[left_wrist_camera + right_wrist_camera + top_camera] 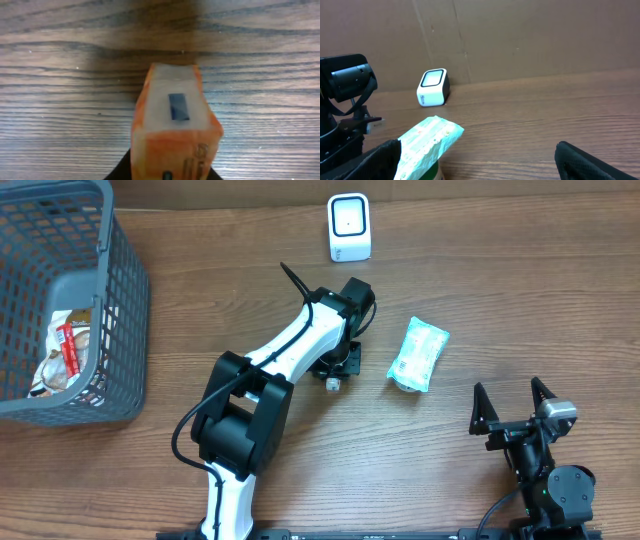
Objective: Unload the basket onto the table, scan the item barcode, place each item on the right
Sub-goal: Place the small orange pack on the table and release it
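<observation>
The pale green packet is leaning over the green-lidded can [408, 387], so my left gripper needs to put the orange box down and pull the packet [420, 352] off the can first.
A small orange box [175, 125] with a blue patch on its pale end fills the left wrist view, and the dark fingers of my left gripper [172, 170] press against both its sides just above the wooden table. Overhead, that gripper [333, 370] points down at mid-table with the box's pale end [330, 383] showing under it. The white scanner [350, 228] stands upright at the back, also visible from the right wrist [433, 87]. My right gripper [513, 402] waits open near the front right, nothing between its fingers [590, 160].
A pale green packet [418, 354] lies right of the left gripper, close ahead of the right gripper [427, 142]. A grey mesh basket [125, 300] with packaged goods [68, 350] stands at the far left. A brown wall backs the table.
</observation>
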Action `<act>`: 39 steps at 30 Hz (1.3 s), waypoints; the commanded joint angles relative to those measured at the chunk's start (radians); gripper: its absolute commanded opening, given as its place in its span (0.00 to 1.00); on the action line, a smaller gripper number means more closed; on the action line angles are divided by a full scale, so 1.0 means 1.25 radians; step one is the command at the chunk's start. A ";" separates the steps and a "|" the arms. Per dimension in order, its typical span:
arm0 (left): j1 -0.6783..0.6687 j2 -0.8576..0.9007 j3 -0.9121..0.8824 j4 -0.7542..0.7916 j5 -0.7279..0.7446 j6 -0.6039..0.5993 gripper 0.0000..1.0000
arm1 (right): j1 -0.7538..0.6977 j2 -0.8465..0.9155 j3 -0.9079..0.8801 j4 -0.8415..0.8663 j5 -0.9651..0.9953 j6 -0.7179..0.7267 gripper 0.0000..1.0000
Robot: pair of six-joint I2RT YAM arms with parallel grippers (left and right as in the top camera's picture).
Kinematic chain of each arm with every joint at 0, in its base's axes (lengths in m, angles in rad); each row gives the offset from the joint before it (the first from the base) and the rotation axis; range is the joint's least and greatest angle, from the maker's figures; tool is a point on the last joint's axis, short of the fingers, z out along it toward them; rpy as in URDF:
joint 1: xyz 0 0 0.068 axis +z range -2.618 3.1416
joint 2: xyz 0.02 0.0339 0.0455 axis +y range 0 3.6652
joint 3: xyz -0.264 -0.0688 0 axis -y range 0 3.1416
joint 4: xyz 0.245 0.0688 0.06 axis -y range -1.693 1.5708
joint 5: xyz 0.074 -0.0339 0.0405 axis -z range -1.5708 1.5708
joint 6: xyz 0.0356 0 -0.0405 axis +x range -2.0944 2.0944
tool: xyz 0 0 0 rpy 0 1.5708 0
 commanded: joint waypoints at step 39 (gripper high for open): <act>0.070 -0.057 0.332 -0.100 0.342 0.226 0.78 | -0.003 -0.002 -0.008 0.005 0.005 -0.003 1.00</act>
